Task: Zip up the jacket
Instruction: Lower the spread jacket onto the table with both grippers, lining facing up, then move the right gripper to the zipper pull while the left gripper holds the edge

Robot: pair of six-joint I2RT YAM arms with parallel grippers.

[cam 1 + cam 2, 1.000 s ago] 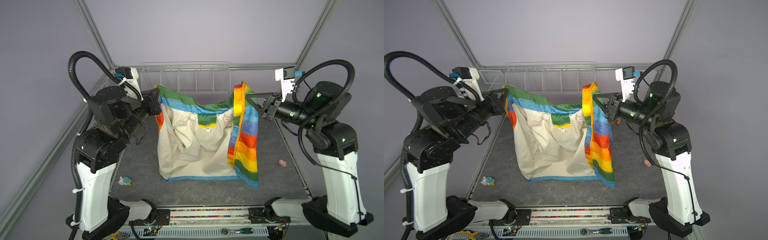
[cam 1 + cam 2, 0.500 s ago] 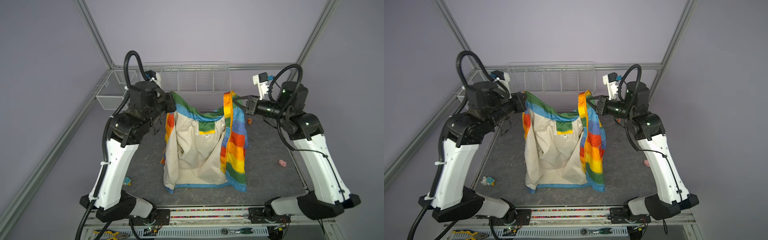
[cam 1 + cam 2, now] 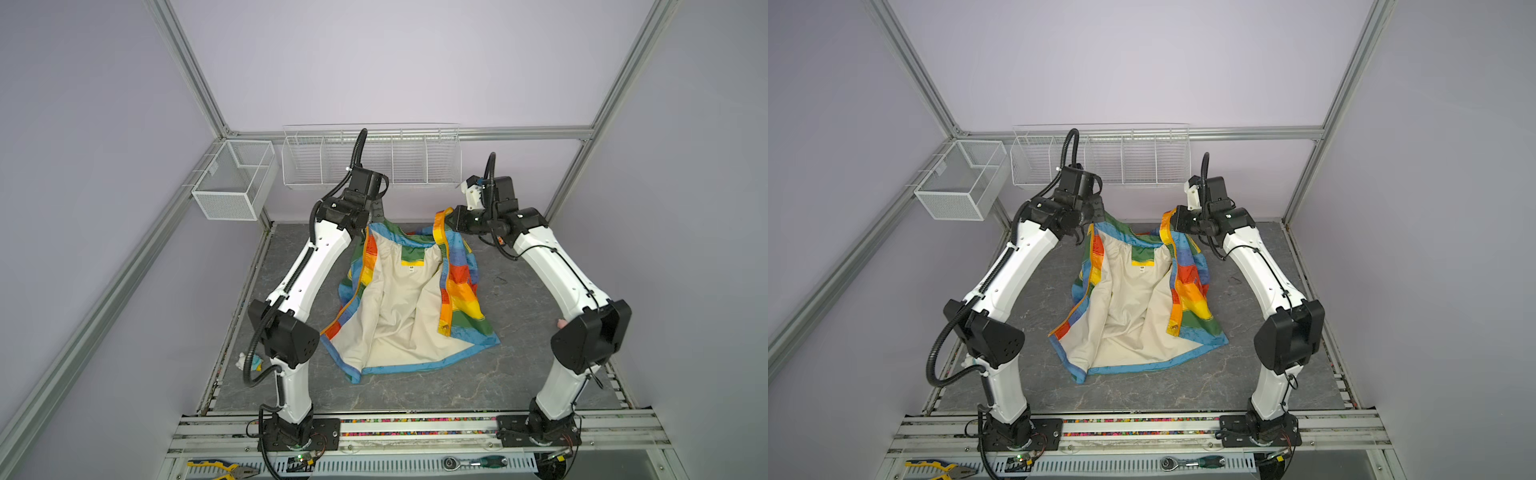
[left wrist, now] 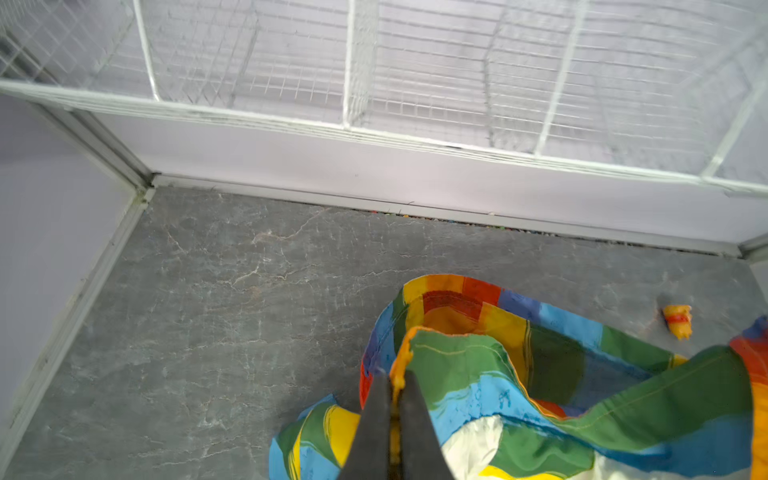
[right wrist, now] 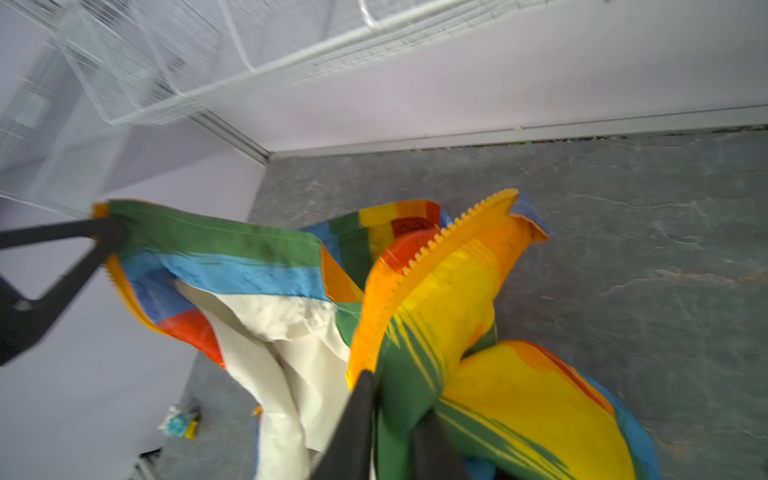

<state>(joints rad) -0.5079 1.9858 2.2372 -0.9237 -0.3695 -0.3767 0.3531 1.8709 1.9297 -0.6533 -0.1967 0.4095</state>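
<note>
I should put down the corner in my right gripper and take the zipper's bottom end [image 3: 444, 328] by the blue hem with that gripper, because my grippers hold the collar corners [image 3: 441, 220] at the back.
The rainbow-striped jacket [image 3: 399, 307] [image 3: 1129, 303] lies open on the grey mat, cream lining up and blue hem toward the front. Its two collar corners are held up off the mat at the back. My left gripper [image 3: 372, 221] [image 3: 1096, 221] [image 4: 395, 376] is shut on the left corner, with the orange zipper edge [image 4: 401, 357] pinched in a narrow gap between its fingers. My right gripper [image 3: 446, 217] [image 3: 1170, 220] [image 5: 395, 395] is shut on the right corner, a green fold between its slightly parted fingers. The toothed orange zipper strip [image 5: 457, 224] curls above it.
A white wire rack [image 3: 370, 158] hangs on the back wall and a mesh basket [image 3: 232, 178] on the left rail. Small toys lie on the mat: front left [image 3: 249, 361], right edge [image 3: 561, 322], and a yellow one [image 4: 677, 320] behind the jacket.
Both arms reached back and down, carrying the jacket from hanging in the air to lying spread on the mat. My right gripper's fingers have begun to part.
</note>
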